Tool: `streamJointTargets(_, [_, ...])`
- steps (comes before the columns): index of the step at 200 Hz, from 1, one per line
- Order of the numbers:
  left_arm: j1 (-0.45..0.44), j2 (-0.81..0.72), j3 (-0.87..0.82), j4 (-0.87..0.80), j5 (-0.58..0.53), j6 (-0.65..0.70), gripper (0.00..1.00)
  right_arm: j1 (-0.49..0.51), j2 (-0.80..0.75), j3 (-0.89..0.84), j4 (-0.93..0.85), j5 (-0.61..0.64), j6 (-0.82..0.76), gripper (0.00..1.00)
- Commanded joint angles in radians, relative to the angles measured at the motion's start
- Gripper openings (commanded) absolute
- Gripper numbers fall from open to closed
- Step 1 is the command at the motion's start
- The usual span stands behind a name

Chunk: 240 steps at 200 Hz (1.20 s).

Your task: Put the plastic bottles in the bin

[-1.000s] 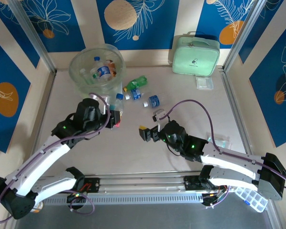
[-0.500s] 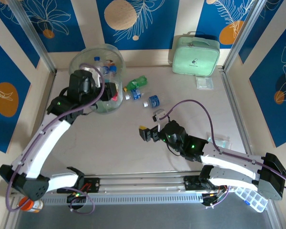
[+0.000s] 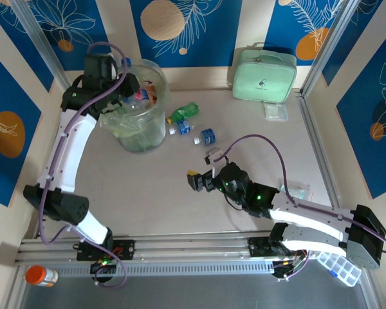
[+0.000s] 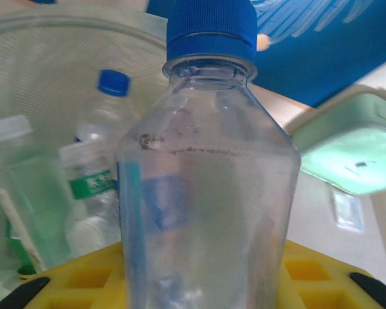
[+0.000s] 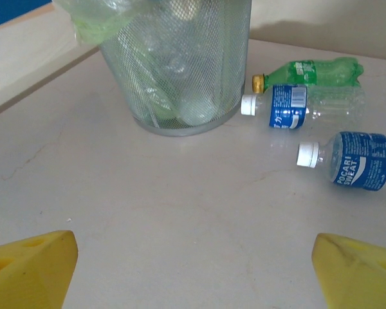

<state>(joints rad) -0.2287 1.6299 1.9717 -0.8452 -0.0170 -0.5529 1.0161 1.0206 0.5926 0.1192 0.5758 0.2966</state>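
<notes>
The clear bottle is above the bin's rim (image 3: pixel 166 87) and the bin's opening is free, so my left gripper should keep lowering the bottle and then let it go inside the bin (image 3: pixel 132 107).
A clear plastic bottle (image 4: pixel 206 161) with a blue cap stands upright between my left gripper's (image 4: pixel 193 286) yellow fingers (image 4: pixel 90 280), which are shut on it. In the top view, the left gripper (image 3: pixel 125 84) hangs over the far left rim of the bin (image 3: pixel 141 129). The bin (image 4: pixel 45 84) holds several bottles. On the table right of the bin (image 5: pixel 180 64) lie a green bottle (image 3: pixel 183 111) (image 5: pixel 315 71), a clear one with a blue label (image 3: pixel 180 127) (image 5: pixel 296 106) and a blue-labelled one (image 3: pixel 208 136) (image 5: pixel 357 159). My right gripper (image 3: pixel 194 180) (image 5: pixel 193 270) is open and empty above bare table.
A mint green zipped case (image 3: pixel 264 76) (image 4: pixel 354 154) stands at the back right. Small clear packets (image 3: pixel 276 111) lie near it and beside the right arm (image 3: pixel 299 191). An orange pill bottle (image 3: pixel 42 275) and a clear compartment box (image 3: pixel 340 267) sit at the near edge.
My left arm has risen from the table and swung back and left to the bin's rim, carrying the bottle. The right arm has not moved.
</notes>
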Motion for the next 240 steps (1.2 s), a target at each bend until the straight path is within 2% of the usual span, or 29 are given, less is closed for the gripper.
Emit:
streamJointTargets(1, [0.029,0.065,0.096,-0.128,-0.050,0.008,0.26,0.005,0.021,0.021,0.023,0.015,-0.003,0.95])
streamJointTargets(42, [0.057,0.149,0.141,-0.211,-0.155,0.094,0.26,0.013,0.042,0.029,0.023,0.015,-0.008,0.95])
streamJointTargets(62, [0.097,0.181,0.128,-0.222,-0.078,0.097,0.27,0.016,0.050,0.035,0.020,0.018,-0.010,0.95])
streamJointTargets(112, [0.108,0.200,0.052,-0.202,-0.011,0.123,0.33,0.021,0.064,0.041,0.018,0.019,-0.014,0.95])
streamJointTargets(138, [0.109,0.208,0.025,-0.199,-0.016,0.120,0.44,0.024,0.068,0.047,0.015,0.023,-0.014,0.95])
streamJointTargets(188, [0.108,0.201,0.011,-0.191,0.000,0.100,0.73,0.026,0.067,0.045,0.016,0.027,-0.017,0.95])
streamJointTargets(240, [0.100,0.144,0.005,-0.190,0.017,0.084,0.86,0.029,0.067,0.045,0.019,0.030,-0.019,0.95])
